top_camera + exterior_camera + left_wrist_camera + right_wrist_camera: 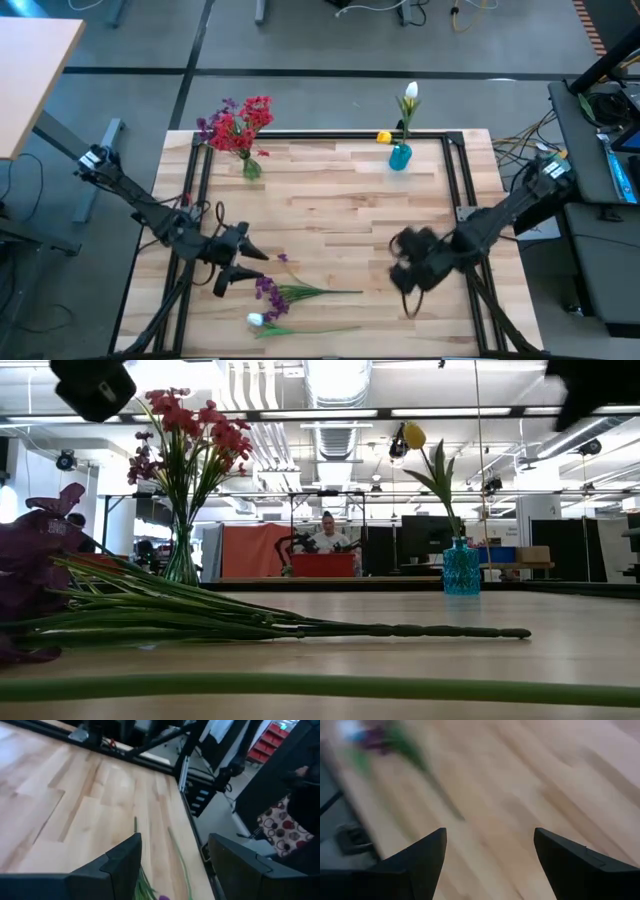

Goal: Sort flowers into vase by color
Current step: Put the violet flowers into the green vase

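Next, I take the stems with my right gripper and lift them, because the purple flowers' heads are turned toward my left gripper while their stems reach toward my right gripper.
Purple flowers and a white-headed flower lie flat near the table's near edge, stems pointing right; in the low view the stems stretch across the tabletop. A clear vase at the far left holds red and purple flowers. A blue vase at the far side holds a white and a yellow flower. My left gripper hovers open just left of the lying flowers; its wrist view shows stems. My right gripper is open over bare table at the right.
A black metal frame runs around the tabletop's sides and far edge. Bare wood lies between the two vases and the lying flowers. A person sits in the room beyond the table.
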Available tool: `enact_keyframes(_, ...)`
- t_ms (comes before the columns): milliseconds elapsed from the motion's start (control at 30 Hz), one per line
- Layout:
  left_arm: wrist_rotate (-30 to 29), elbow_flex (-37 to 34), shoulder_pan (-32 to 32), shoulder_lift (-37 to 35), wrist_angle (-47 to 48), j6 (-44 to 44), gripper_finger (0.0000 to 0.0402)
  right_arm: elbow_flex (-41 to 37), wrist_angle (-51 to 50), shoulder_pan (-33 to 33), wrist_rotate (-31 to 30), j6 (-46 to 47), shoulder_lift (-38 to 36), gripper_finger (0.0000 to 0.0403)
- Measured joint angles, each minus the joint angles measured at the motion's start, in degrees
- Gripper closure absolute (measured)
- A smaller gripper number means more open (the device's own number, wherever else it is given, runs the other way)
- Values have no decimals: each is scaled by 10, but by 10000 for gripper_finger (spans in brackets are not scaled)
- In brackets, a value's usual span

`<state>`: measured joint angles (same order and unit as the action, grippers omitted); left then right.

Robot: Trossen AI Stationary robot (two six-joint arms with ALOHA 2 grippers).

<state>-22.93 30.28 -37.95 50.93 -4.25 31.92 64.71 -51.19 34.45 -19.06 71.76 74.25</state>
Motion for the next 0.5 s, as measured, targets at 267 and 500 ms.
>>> enact_keyframes(267, -24, 0, -28, 67, -25, 20, 187, 40, 236, -16, -19, -279, 172, 115)
enact_keyframes(500, -35, 13, -29, 89, -28, -1, 187, 138, 273, -52, -19, -410, 324, 139)
